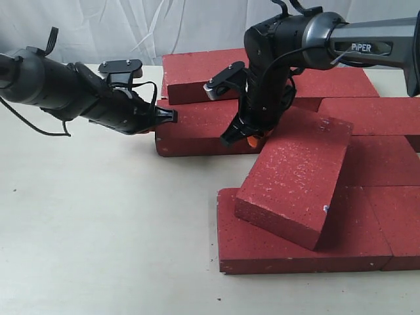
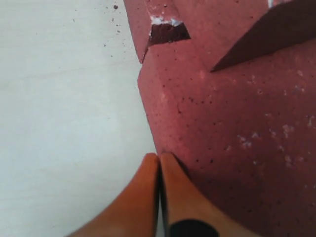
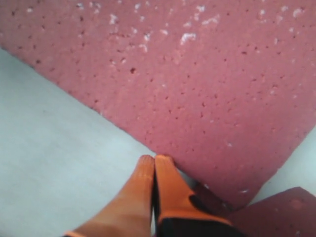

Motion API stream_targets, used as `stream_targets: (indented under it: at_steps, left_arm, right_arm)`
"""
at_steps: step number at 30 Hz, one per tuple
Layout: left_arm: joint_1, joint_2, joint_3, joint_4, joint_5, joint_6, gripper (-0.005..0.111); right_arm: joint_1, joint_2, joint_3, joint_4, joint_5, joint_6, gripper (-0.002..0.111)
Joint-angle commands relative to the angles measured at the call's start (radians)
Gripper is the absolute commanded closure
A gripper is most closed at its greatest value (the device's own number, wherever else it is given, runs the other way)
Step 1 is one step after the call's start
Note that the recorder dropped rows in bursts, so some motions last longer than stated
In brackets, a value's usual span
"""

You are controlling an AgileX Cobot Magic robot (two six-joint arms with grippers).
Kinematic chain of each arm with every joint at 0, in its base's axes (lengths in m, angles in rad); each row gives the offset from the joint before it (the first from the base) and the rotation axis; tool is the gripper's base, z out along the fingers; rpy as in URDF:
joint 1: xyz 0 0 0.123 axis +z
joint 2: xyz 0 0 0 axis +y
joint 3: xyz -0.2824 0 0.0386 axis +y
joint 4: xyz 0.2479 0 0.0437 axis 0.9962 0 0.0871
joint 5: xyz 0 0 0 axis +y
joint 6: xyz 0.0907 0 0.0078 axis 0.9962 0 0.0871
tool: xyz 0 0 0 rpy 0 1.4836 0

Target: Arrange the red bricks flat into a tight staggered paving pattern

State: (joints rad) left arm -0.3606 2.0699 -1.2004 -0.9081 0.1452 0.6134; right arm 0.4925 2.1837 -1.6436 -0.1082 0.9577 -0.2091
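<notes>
The tilted brick's upper end (image 1: 316,126) is leaning across the path of the middle-row brick. My left gripper should move back while my right gripper swings the tilted brick out of the way.
Several red bricks lie flat in rows on the right of the exterior view. One red brick (image 1: 295,177) rests tilted and askew, its lower end on top of the front-row brick (image 1: 262,249). My right gripper (image 1: 246,139) is shut and empty, and its tips (image 3: 154,159) touch the middle-row brick's (image 3: 197,74) front edge, near its right end. My left gripper (image 1: 172,116) is also shut and empty. Its orange tips (image 2: 159,157) touch the left end of the middle-row brick (image 1: 197,128), which fills the right half of the left wrist view (image 2: 237,123).
More bricks lie at the back (image 1: 197,75) and along the right (image 1: 377,115), (image 1: 400,230). The cream table top (image 1: 98,216) stretches left and in front. A white curtain (image 1: 164,26) hangs behind.
</notes>
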Motion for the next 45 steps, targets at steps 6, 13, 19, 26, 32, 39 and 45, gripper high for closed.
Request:
stream_targets:
  at_steps: [6, 13, 19, 26, 32, 39, 45]
  left_arm:
    - [0.079, -0.001, -0.009, 0.042, 0.070, -0.005, 0.104]
    - [0.119, -0.056, 0.021, 0.100, 0.091, 0.013, 0.104]
    - [0.112, -0.068, 0.033, 0.026, 0.147, 0.011, 0.107]
    - [0.029, -0.033, 0.025, 0.024, 0.045, 0.017, 0.107]
    - [-0.024, 0.008, -0.009, 0.015, 0.033, 0.017, 0.107]
    - [-0.030, 0.019, -0.009, 0.004, 0.009, 0.017, 0.107]
    - [-0.042, 0.019, -0.009, 0.004, -0.001, 0.017, 0.107]
  right_arm:
    - [-0.016, -0.005, -0.008, -0.011, -0.014, 0.004, 0.109]
    - [-0.016, -0.005, -0.008, -0.011, -0.026, 0.004, 0.109]
    - [-0.016, -0.012, -0.008, 0.023, -0.022, 0.004, 0.109]
    - [-0.016, -0.052, -0.008, 0.092, 0.001, -0.026, 0.109]
    - [-0.016, -0.021, -0.008, 0.086, 0.011, -0.029, 0.109]
    - [-0.016, -0.012, -0.008, 0.061, -0.033, -0.029, 0.109]
    - [-0.016, -0.012, -0.008, -0.027, -0.026, -0.022, 0.109]
